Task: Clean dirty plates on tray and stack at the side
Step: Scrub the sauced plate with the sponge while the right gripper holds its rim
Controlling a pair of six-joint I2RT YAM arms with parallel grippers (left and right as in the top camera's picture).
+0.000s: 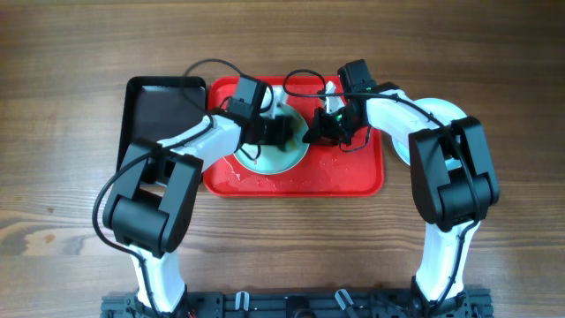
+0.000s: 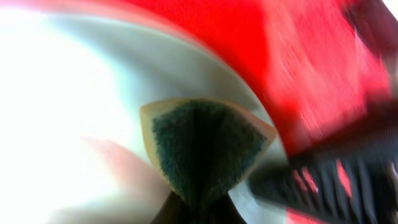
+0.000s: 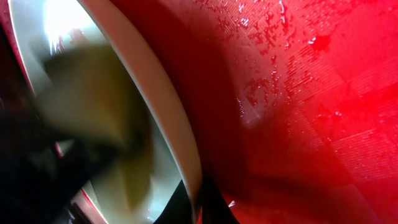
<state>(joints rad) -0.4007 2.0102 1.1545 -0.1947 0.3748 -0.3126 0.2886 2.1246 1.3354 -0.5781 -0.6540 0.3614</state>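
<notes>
The robot's left gripper should wipe back over the plate toward the black tray's side point(image 1: 240, 155), because the sponge is near the plate's rim point(image 1: 305, 139) where the right gripper holds on.
A pale plate point(image 1: 281, 161) lies on the red tray point(image 1: 353, 177). My left gripper point(image 1: 281, 132) is over the plate, shut on a green sponge with a yellow edge point(image 2: 202, 146) that presses on the plate's face point(image 2: 74, 93). My right gripper point(image 1: 312, 136) is shut on the plate's right rim. In the right wrist view that rim point(image 3: 168, 106) runs down between the gripper point(image 3: 196, 208) fingers, and the sponge point(image 3: 93, 93) is a blur on the plate. Water drops cover the tray floor point(image 3: 298, 93).
A smaller black tray point(image 1: 159, 106) touches the red tray's left back corner. Another pale plate point(image 1: 399, 152) lies on the wooden table right of the red tray, partly under my right arm. Both arms' cables loop over the tray's back edge.
</notes>
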